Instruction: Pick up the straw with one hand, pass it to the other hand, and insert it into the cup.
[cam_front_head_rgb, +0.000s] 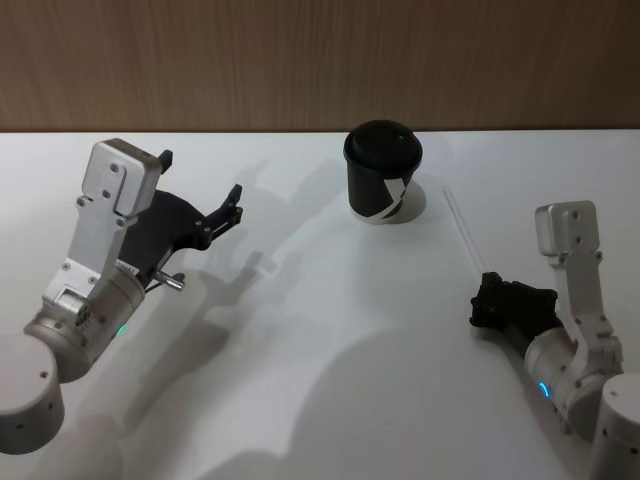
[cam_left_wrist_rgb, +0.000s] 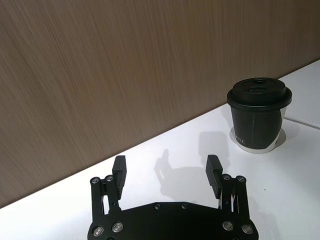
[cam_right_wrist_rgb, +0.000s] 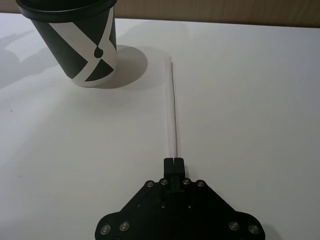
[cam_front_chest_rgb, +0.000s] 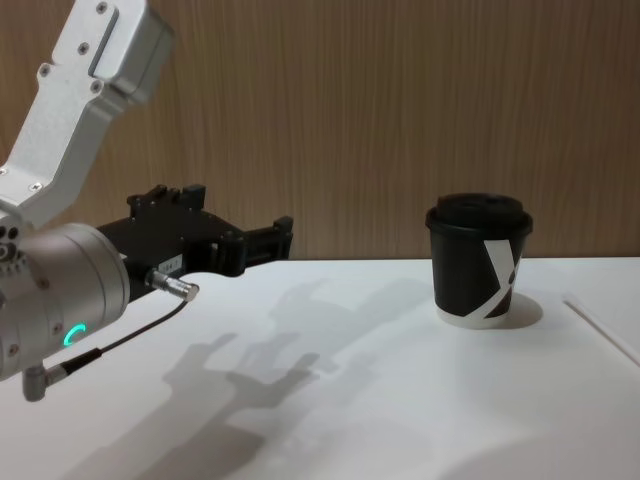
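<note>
I expect the white straw (cam_front_head_rgb: 463, 229) to lean and stick out of the lid when I push it in, because the straw is longer than the black cup (cam_front_head_rgb: 381, 172).
The black cup (cam_front_head_rgb: 383, 175) with its domed lid stands upright at the table's far middle, also seen as cup (cam_right_wrist_rgb: 80, 45), cup (cam_left_wrist_rgb: 259, 115) and cup (cam_front_chest_rgb: 478, 265). Right of it the thin white straw (cam_front_head_rgb: 462, 225) lies flat on the table, running toward me. The near end of the straw (cam_right_wrist_rgb: 172, 110) meets my right gripper (cam_front_head_rgb: 487, 283), which is low over the table and shut on that tip (cam_right_wrist_rgb: 173, 161). My left gripper (cam_front_head_rgb: 200, 178) hovers open at the left, well away from the cup, with nothing between its fingers (cam_left_wrist_rgb: 119, 165).
A white table (cam_front_head_rgb: 320, 350) runs back to a brown wood-grain wall (cam_front_head_rgb: 300, 60). Bare surface lies between the two arms and in front of the cup. The straw (cam_front_chest_rgb: 605, 325) shows at the chest view's right edge.
</note>
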